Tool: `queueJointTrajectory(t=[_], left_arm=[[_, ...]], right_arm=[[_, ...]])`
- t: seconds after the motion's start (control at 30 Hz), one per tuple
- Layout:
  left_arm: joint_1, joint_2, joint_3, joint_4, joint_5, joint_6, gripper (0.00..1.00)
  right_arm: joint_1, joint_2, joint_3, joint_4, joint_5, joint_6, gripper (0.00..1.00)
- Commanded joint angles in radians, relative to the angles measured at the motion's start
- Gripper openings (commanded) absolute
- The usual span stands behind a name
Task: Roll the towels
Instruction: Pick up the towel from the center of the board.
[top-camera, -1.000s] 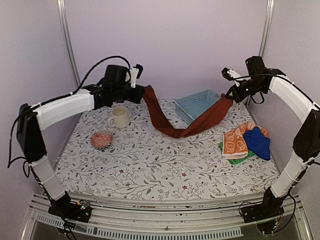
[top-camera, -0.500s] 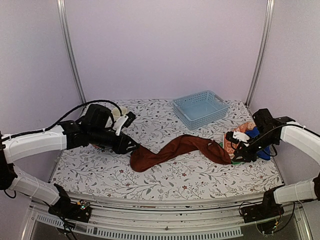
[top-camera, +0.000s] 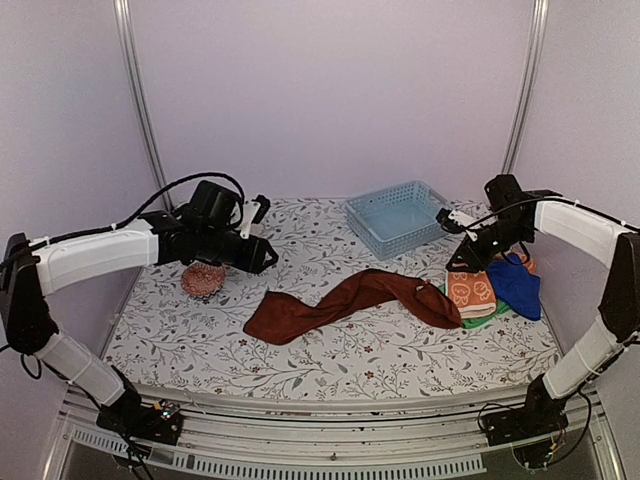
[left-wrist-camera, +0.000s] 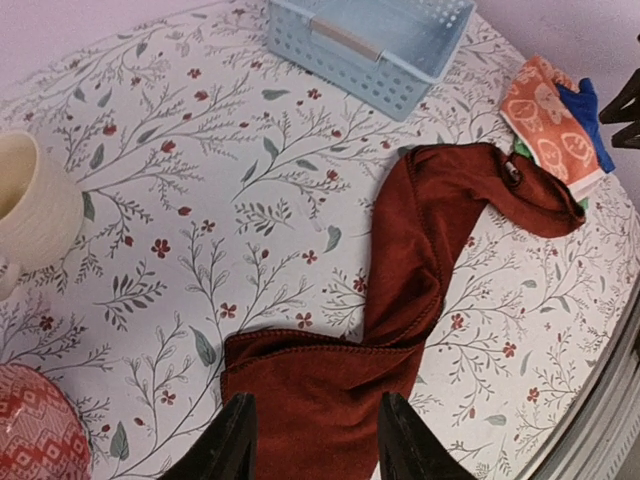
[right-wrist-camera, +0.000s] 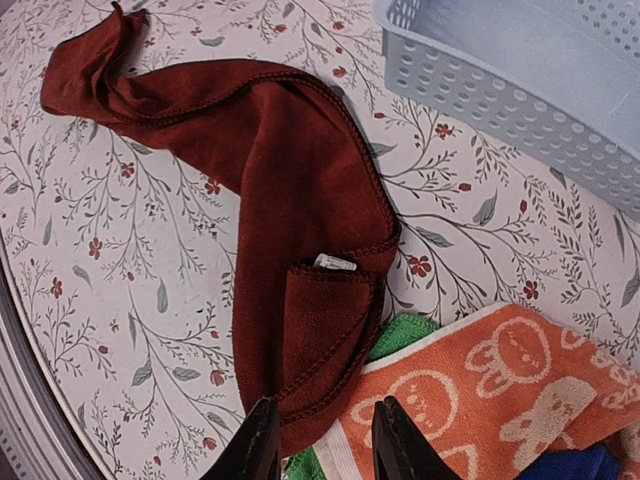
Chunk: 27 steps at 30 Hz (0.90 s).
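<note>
The rust-brown towel (top-camera: 368, 291) will spread out much wider when I lift and pull it, because its folded end is doubled over itself beside a white tag (right-wrist-camera: 335, 263).
The rust-brown towel (top-camera: 350, 298) lies loose and twisted on the flowered table, running from front left to right. Its right end rests against a pile of an orange patterned towel (top-camera: 470, 292), a royal-blue towel (top-camera: 517, 285) and a green towel (top-camera: 485, 320). My left gripper (top-camera: 267, 262) hovers open above the brown towel's left end (left-wrist-camera: 330, 390), nothing between its fingers (left-wrist-camera: 235, 440). My right gripper (top-camera: 459, 265) hangs open over the brown towel's folded right end (right-wrist-camera: 320, 320) and the orange towel (right-wrist-camera: 500, 390), holding nothing.
A pale blue lattice basket (top-camera: 375, 235) stands at the back right, near the right arm. A red patterned bowl (top-camera: 203, 278) and a cream cup (left-wrist-camera: 30, 210) sit at the left, close under the left arm.
A second ago both grippers held the brown towel stretched high between them. They brought it down onto the table, let go and lifted off it.
</note>
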Motion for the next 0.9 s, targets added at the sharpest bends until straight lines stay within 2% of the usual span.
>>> queueJointTrajectory(t=[0.0,0.17,0.43,0.57,0.87], left_arm=[[0.030,0.113,0.045,-0.064,-0.051,-0.049,0.43],[0.036,0.245,0.056,-0.056,-0.051,-0.054,0.43],[0.058,0.328,0.060,-0.056,-0.074,-0.046,0.44],[0.075,0.348,0.064,-0.060,-0.089,-0.021,0.52],[0.103,0.374,0.048,-0.021,0.045,0.056,0.54]], right_arm=[[-0.003,0.140,0.073,0.019,0.068,0.179,0.35],[0.008,0.256,0.128,-0.016,-0.001,0.201,0.37],[0.086,0.354,0.141,-0.021,0.122,0.195,0.37],[0.092,0.379,0.145,-0.024,0.157,0.196,0.38],[0.102,0.403,0.168,-0.033,0.151,0.198,0.38]])
